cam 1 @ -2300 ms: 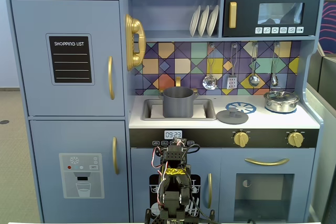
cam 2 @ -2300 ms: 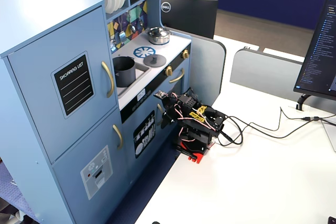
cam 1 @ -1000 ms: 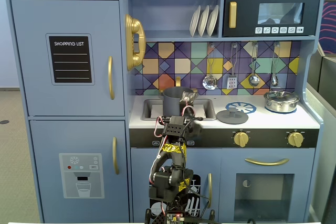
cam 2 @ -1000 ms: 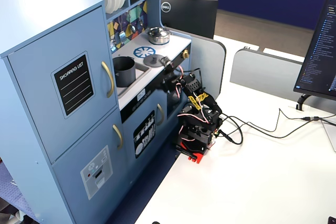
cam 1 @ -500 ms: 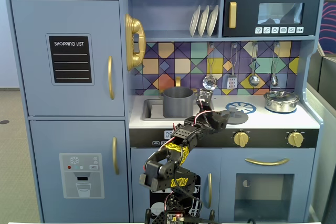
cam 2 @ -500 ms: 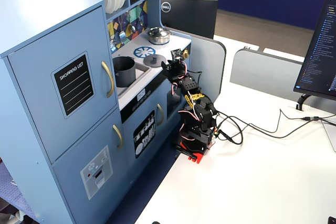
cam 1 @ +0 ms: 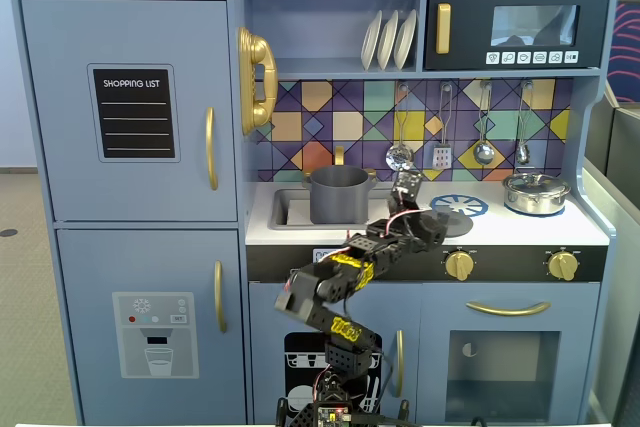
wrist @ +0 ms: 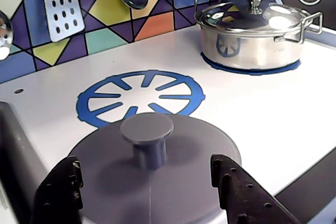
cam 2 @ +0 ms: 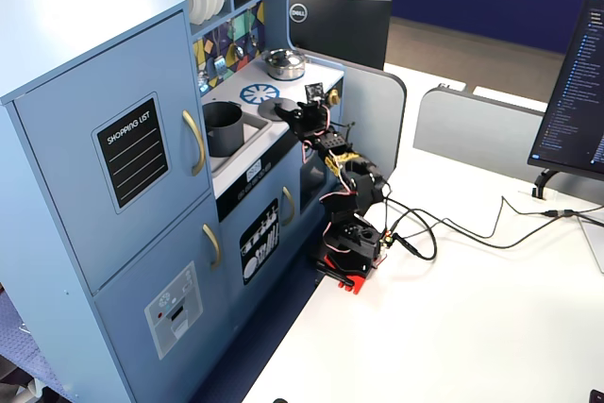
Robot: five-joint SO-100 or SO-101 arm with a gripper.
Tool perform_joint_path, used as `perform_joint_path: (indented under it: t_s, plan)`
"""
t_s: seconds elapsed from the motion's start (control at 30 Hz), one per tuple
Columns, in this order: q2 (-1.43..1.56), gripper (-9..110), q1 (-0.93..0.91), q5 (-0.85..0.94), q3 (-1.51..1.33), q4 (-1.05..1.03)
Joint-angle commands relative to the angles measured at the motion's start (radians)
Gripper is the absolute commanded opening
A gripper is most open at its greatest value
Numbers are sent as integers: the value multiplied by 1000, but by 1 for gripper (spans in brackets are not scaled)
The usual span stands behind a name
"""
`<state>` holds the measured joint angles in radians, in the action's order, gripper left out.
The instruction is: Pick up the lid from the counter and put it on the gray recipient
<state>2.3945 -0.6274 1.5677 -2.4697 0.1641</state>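
I expect the dark-gray lid [cam 1: 458, 224] to sit level across the pot's opening when I lower it, because it looks as wide as the gray pot's rim [cam 1: 340, 174].
The dark-gray lid [wrist: 194, 148] with its round knob [wrist: 147, 129] lies flat on the white counter, in front of the blue burner ring [wrist: 139, 95]. My gripper [wrist: 144, 163] is open, with one black finger [wrist: 60, 190] on each side of the lid and the knob between them, untouched. In a fixed view the lid [cam 1: 459, 219] shows just right of the gripper [cam 1: 436, 222]. The matte gray pot [cam 1: 338, 194] with gold handles stands uncovered in the sink to the left. In the other fixed view, the pot [cam 2: 224, 127], lid [cam 2: 281, 104] and gripper [cam 2: 296, 113] also show.
A shiny silver pot with its own lid [wrist: 252, 38] stands on the right burner [cam 1: 536, 192]. Utensils hang on the tiled back wall [wrist: 63, 11]. The sink edge [wrist: 10, 145] lies left of the lid. Gold stove knobs [cam 1: 459, 265] sit below the counter's front edge.
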Motion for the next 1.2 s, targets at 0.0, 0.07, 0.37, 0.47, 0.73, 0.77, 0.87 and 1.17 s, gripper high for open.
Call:
perform_joint_path:
  t_s: [0.0, 0.07, 0.37, 0.47, 0.73, 0.77, 0.87, 1.17]
  plan:
    - [-84, 25, 0, 0, 123, 75]
    - [-129, 25, 5, 3, 146, 97]
    - [-299, 23, 21, 15, 245, 155]
    - [-347, 23, 25, 15, 275, 164]
    - [-442, 22, 28, 20, 331, 196]
    - [-453, 22, 28, 20, 339, 201]
    - [-477, 21, 28, 23, 359, 202]
    - [-515, 5, 43, 38, 368, 206]
